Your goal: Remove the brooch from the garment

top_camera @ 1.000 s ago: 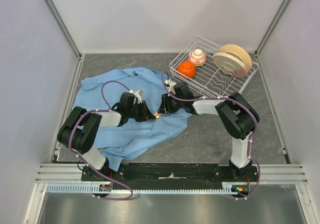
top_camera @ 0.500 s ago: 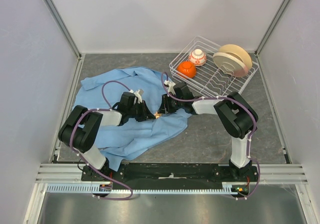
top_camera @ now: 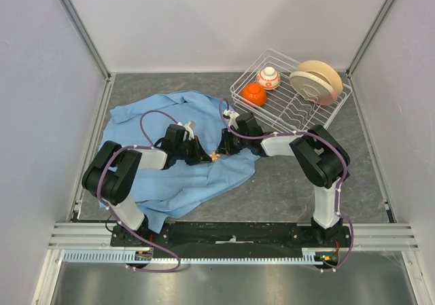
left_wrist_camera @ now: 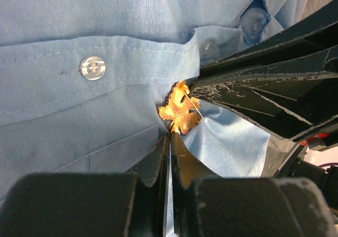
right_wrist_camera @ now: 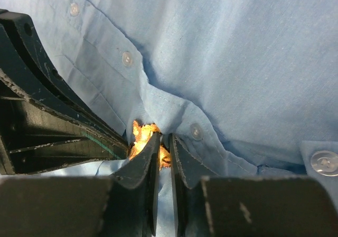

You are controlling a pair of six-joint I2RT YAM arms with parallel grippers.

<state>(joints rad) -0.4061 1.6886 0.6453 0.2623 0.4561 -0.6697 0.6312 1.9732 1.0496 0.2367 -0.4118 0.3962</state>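
Note:
The garment's button strip [right_wrist_camera: 166,119] is bunched over the brooch's edge. My right gripper should first open and get the fabric loose, then take the brooch nearer its middle [left_wrist_camera: 180,109].
The light blue garment [top_camera: 170,183] lies crumpled on the left half of the table. The tiny orange brooch [top_camera: 215,156] sits on its button strip, between both grippers. In the left wrist view the brooch [left_wrist_camera: 179,113] lies just past my left gripper [left_wrist_camera: 170,135], which is shut on a fold of the garment [left_wrist_camera: 79,20] right beside it. In the right wrist view my right gripper [right_wrist_camera: 163,140] is nearly shut right at the brooch [right_wrist_camera: 138,134], with shirt fabric [right_wrist_camera: 237,47] bunched around the fingertips. The two grippers face each other tip to tip, the left gripper [top_camera: 206,157] and the right gripper [top_camera: 221,150].
A white wire dish rack [top_camera: 292,111] stands at the back right. It holds an orange bowl [top_camera: 255,94], a white and red bowl [top_camera: 268,78] and tan plates [top_camera: 316,81]. Grey walls enclose the table on three sides.
Both grippers have stayed at the brooch with only a slight shift. The brooch shows a little more clearly between them in the top view.

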